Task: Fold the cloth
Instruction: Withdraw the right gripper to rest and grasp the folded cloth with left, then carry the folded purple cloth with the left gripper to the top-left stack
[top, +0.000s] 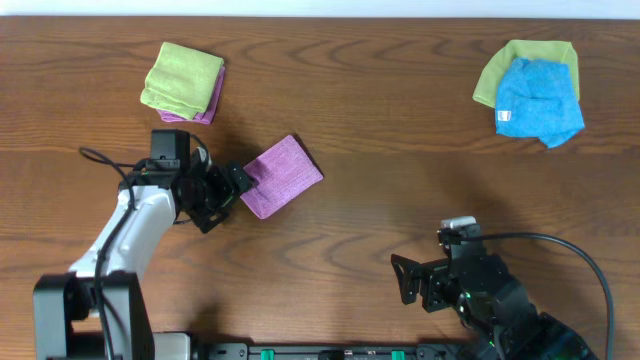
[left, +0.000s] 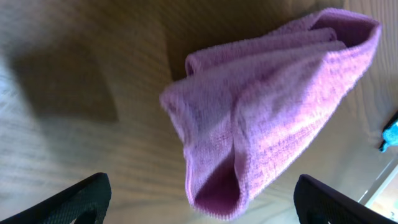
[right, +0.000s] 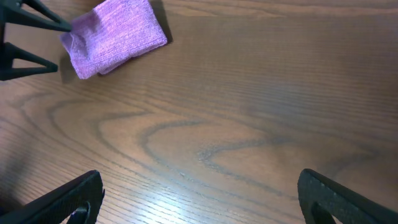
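Note:
The lilac cloth (left: 281, 107) will keep its layers folded together while I carry it, because the looped fold end (left: 217, 186) lies between my left gripper's fingers.
The lilac cloth (top: 283, 175) lies folded into a small rectangle on the wooden table, a little left of centre. It fills the left wrist view (left: 273, 106), with a looped fold end hanging between the fingers, and shows in the right wrist view (right: 115, 37). My left gripper (top: 232, 190) is open at the cloth's lower left corner; its fingers (left: 202, 199) are spread wide to either side of the fold end, not closed on it. My right gripper (top: 415, 280) is open and empty over bare wood (right: 199, 199) at the front right, far from the cloth. No tag shows on the lilac cloth.
A lime-green cloth (top: 182, 78) lies on a small folded purple cloth (top: 207, 105) at the back left. A blue cloth (top: 538, 97) lies on another lime-green cloth (top: 520, 58) at the back right. The left gripper's fingers show in the right wrist view (right: 25, 37).

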